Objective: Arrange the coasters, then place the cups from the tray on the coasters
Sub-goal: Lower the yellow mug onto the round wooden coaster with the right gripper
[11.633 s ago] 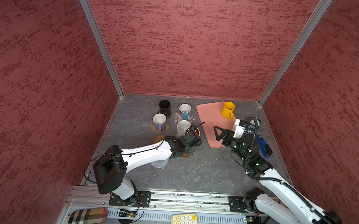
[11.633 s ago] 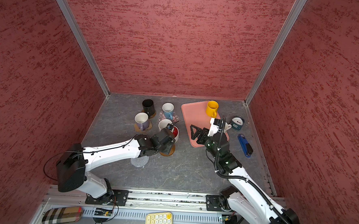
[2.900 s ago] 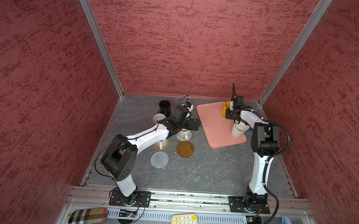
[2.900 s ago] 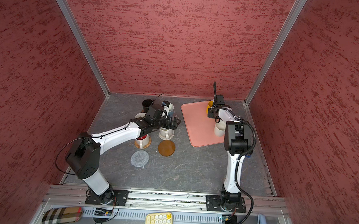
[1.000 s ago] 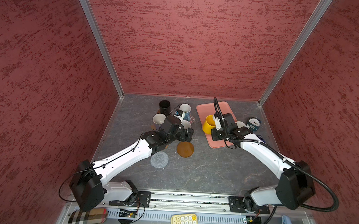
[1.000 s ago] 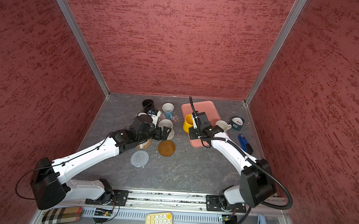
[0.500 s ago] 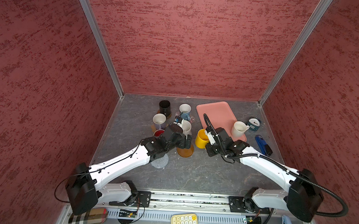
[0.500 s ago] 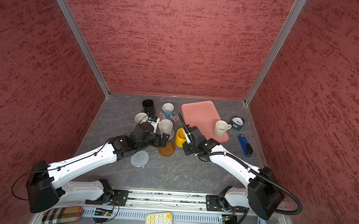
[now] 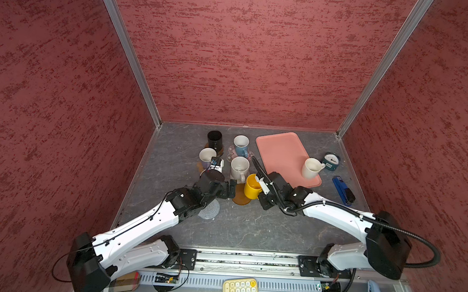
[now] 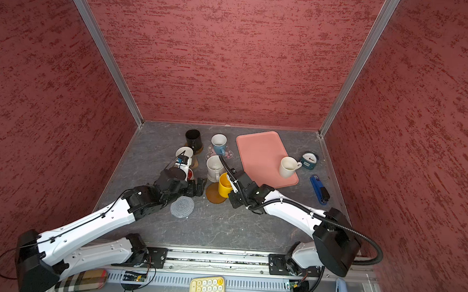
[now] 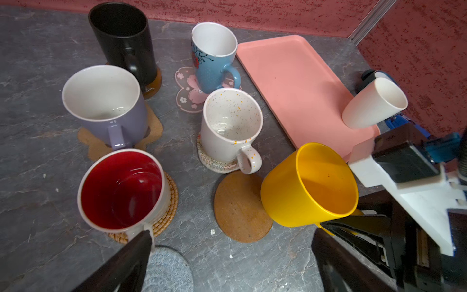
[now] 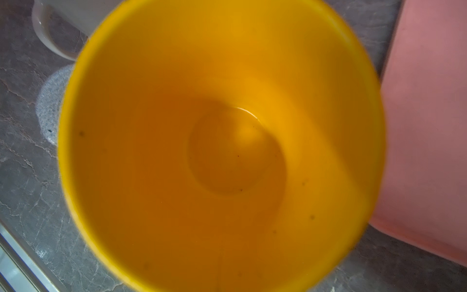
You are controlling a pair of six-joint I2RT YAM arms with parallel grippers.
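Note:
The yellow cup's base (image 9: pixel 249 195) is facing the empty brown coaster (image 9: pixel 239 197), so I keep bringing the cup over the coaster and down with my right gripper until the cup's base rests flat.
My right gripper (image 9: pixel 261 194) is shut on the handle of the yellow cup (image 9: pixel 252 186), which hangs tilted over the right edge of a bare brown round coaster (image 11: pixel 240 212). My left gripper (image 11: pixel 232 242) stands open and empty just left of that coaster, beside a bare grey woven coaster (image 9: pixel 209 209). The black (image 11: pixel 123 40), light blue (image 11: pixel 213 55), lavender (image 11: pixel 103 101), speckled (image 11: pixel 231 126) and red-inside (image 11: pixel 121 189) cups each stand on a coaster. A cream cup (image 9: pixel 311 168) stands on the pink tray (image 9: pixel 284 157). The right wrist view is filled by the yellow cup (image 12: pixel 222 151).
A teal clock (image 10: pixel 309 159) and a blue stapler (image 10: pixel 319 193) lie right of the tray. A pale yellow keypad (image 10: pixel 206 289) sits on the front rail. Red walls close in three sides, and the cups crowd the back left of the table.
My right gripper has carried the yellow cup from the tray's far right corner forward and left to the brown coaster. My left arm has drawn back from the cups towards the front.

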